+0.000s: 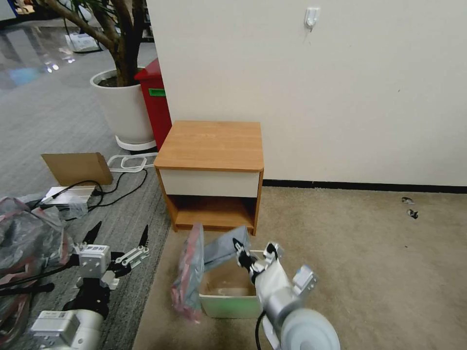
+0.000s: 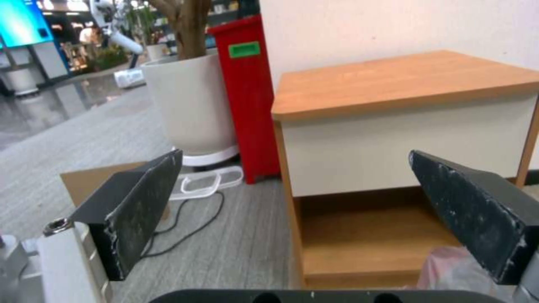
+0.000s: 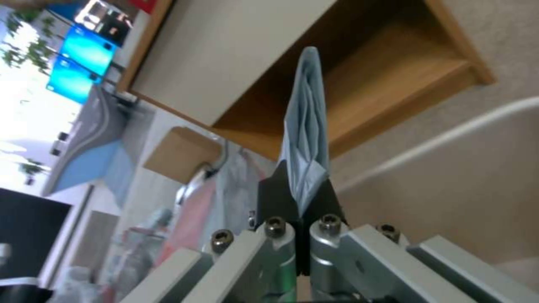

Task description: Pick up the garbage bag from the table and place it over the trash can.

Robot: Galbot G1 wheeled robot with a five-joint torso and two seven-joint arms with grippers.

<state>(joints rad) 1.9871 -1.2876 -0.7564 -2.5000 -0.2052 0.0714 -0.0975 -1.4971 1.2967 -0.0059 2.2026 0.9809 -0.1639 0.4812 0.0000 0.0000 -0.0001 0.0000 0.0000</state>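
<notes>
The trash can will stay on the floor when the robot carries the garbage bag, because the garbage bag hangs loose from the right gripper and isn't fitted over the rim (image 1: 199, 268) of the trash can (image 1: 231, 306) yet.
The trash can (image 1: 228, 297), a small pale green bin, stands on the carpet in front of the table (image 1: 209, 146), whose top is bare. My right gripper (image 1: 242, 253) is over the bin's far rim, shut on a grey fold of the garbage bag (image 1: 221, 248). The rest of the bag, with its pinkish edge, hangs down the bin's left side. In the right wrist view the black fingers (image 3: 323, 198) pinch the bag (image 3: 306, 139) beside the bin's rim (image 3: 449, 134). My left gripper (image 1: 120, 232) hovers open to the left of the bin, holding nothing; its fingers (image 2: 137, 206) stand wide apart.
A heap of similar grey-pink bags (image 1: 24, 233) lies at the far left. Behind it sit a cardboard piece (image 1: 78, 167) and black cables (image 1: 121, 187). A red bin (image 1: 155, 102) and a white plant pot (image 1: 121, 107) stand left of the table. The wall runs behind.
</notes>
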